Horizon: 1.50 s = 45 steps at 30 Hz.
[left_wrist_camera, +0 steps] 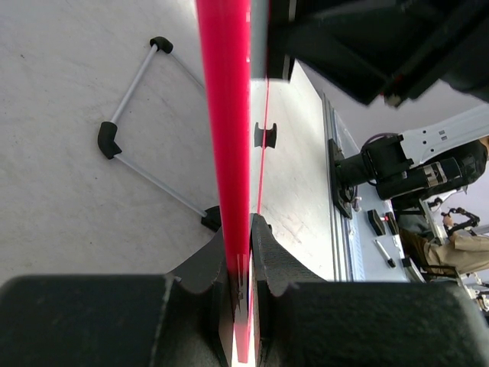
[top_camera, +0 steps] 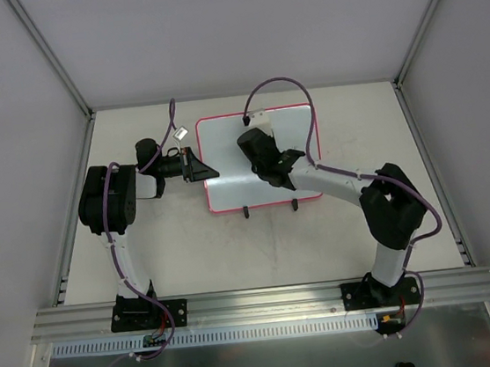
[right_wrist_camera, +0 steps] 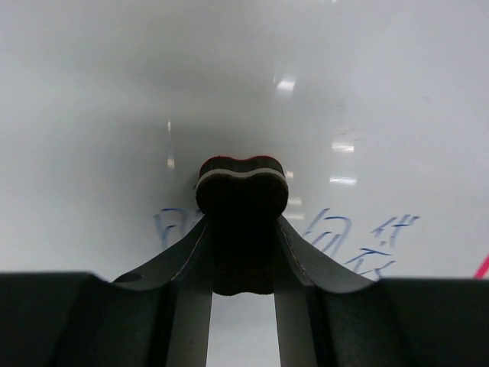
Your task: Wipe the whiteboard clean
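Note:
Blue handwriting is still there next to the eraser at the middle of the whiteboard, so next my right gripper sweeps back across it toward the whiteboard's end away from my left gripper.
The whiteboard, white with a pink-red frame and two black feet on its near edge, stands tilted mid-table, its far edge raised. My left gripper is shut on its left frame edge; the left wrist view shows the red frame clamped between the fingers. My right gripper is over the board's middle, shut on the bone-shaped red/black eraser, which is against or just above the board surface. Blue handwriting shows on the board beside the eraser on both sides.
The small white object near the board's far left corner is my left gripper's wrist camera mount. Metal frame posts stand at the table's back corners. An aluminium rail runs along the near edge.

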{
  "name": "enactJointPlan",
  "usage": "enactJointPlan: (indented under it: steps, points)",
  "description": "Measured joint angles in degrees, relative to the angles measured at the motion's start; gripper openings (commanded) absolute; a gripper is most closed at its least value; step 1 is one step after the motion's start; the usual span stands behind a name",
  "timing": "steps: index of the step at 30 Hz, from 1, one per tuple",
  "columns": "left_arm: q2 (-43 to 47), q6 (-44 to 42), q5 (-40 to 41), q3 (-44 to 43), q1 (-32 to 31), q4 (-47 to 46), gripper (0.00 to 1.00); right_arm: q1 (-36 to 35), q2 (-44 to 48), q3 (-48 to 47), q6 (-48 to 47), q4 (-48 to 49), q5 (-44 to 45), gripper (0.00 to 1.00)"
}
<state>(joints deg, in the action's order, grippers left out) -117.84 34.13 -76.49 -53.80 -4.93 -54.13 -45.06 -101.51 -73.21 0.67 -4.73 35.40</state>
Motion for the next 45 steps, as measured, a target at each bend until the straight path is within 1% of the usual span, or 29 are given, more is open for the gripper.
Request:
enactJointPlan:
  steps: [4, 9, 18, 23, 28, 36, 40, 45]
  points:
    - [0.0, -0.11, 0.0, 0.0, 0.0, -0.02, 0.0, -4.07, -2.8, -2.12, -0.48, 0.15, -0.11, 0.0]
    - [0.0, -0.22, 0.0, 0.0, 0.0, 0.0, 0.0, -7.26, -5.03, -3.3, -2.32, 1.36, -1.22, 0.0]
    - [0.0, -0.28, 0.04, 0.0, 0.0, 0.0, 0.0, -7.54, -5.68, -3.61, -3.63, 1.95, -2.27, 0.0]
    - [0.0, -0.28, 0.2, 0.0, -0.02, 0.0, 0.0, -5.05, -3.8, -2.14, -2.38, 2.56, -6.97, 0.0]
    - [0.0, -0.26, 0.24, 0.0, -0.04, 0.0, 0.0, -0.46, -0.07, 1.53, -1.03, 4.79, -10.21, 0.0]
    - [0.02, -0.22, 0.24, 0.0, -0.24, 0.0, 0.0, 9.68, 8.92, 12.31, 2.91, 8.61, -9.73, 0.0]
    - [0.11, -0.22, 0.24, 0.0, -0.26, 0.02, 0.0, 12.52, 11.69, 16.57, 5.01, 10.08, -9.03, 0.0]
    - [0.13, -0.2, 0.24, 0.0, -0.28, 0.04, 0.0, 14.8, 13.66, 19.47, 6.82, 10.56, -7.98, 0.0]
